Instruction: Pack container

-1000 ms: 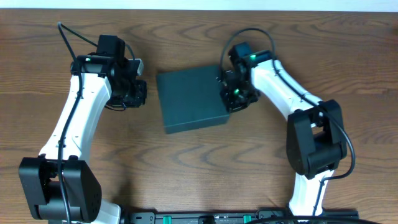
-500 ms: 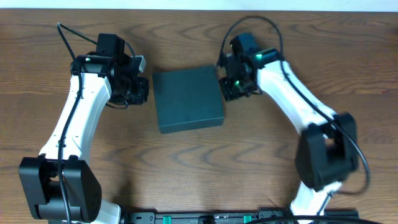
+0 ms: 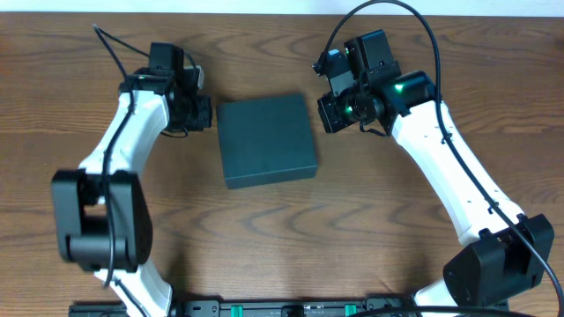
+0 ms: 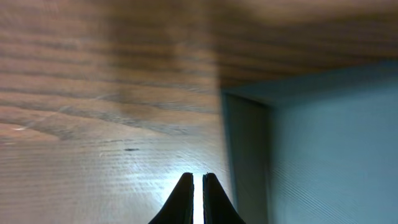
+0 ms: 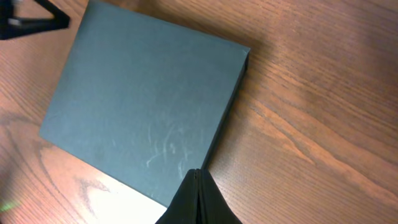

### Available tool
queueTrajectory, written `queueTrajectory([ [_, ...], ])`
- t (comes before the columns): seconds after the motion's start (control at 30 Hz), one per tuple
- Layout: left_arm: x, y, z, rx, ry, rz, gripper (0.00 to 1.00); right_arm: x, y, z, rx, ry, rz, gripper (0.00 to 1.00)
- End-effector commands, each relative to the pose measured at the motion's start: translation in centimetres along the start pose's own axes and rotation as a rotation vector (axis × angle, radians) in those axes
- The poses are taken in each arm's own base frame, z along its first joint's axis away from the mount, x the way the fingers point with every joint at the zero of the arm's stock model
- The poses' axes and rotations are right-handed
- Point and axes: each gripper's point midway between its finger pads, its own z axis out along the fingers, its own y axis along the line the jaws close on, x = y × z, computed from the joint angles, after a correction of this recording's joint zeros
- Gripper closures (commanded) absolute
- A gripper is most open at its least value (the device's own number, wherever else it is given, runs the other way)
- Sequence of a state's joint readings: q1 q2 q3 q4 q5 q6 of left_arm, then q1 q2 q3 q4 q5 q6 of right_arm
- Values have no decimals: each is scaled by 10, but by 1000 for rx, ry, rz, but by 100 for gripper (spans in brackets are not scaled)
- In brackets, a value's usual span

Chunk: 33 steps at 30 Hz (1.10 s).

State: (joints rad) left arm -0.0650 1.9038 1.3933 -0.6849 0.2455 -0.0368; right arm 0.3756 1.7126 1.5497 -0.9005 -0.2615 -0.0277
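Observation:
I should push the far end of the container's side (image 3: 219,119) with my left gripper to turn the container square, because the container's front edge (image 3: 271,179) slants to the table's edge.
The container (image 3: 266,141) is a dark teal-black square box lying flat with its lid shut in the middle of the wooden table. It also shows in the right wrist view (image 5: 146,102) and the left wrist view (image 4: 323,143). My left gripper (image 3: 204,113) is shut and empty, low by the box's upper left corner; its tips (image 4: 197,177) point at the table just beside the box's side wall. My right gripper (image 3: 328,114) is shut and empty, raised near the box's upper right corner; its tips (image 5: 196,172) appear above the box's edge.
The table (image 3: 397,229) is bare brown wood around the box. A black rail (image 3: 282,308) runs along the front edge. Both arms arch in from the front, one on each side.
The right gripper has lifted up and away from the box's right edge. The left gripper has moved up to the box's upper left corner. The box shifted slightly left and then stayed still.

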Motion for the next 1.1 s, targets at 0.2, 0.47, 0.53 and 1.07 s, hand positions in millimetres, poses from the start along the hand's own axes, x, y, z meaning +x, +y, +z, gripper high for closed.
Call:
queueTrajectory([
  [0.2,-10,-22,31,91,-17,4,94,-3,6,-10,-7,-19,-25,99],
  [0.47,-17,-55,34,123,-58,84,94,4,6,-9,-7,8,-18,99],
  [0.53,-17,-54,33,123,-58,83,94,6,6,-10,-7,16,-15,99],
  [1.07,0,-79,-114,141,-167,147,94,28,-2,2,18,110,0,99],
])
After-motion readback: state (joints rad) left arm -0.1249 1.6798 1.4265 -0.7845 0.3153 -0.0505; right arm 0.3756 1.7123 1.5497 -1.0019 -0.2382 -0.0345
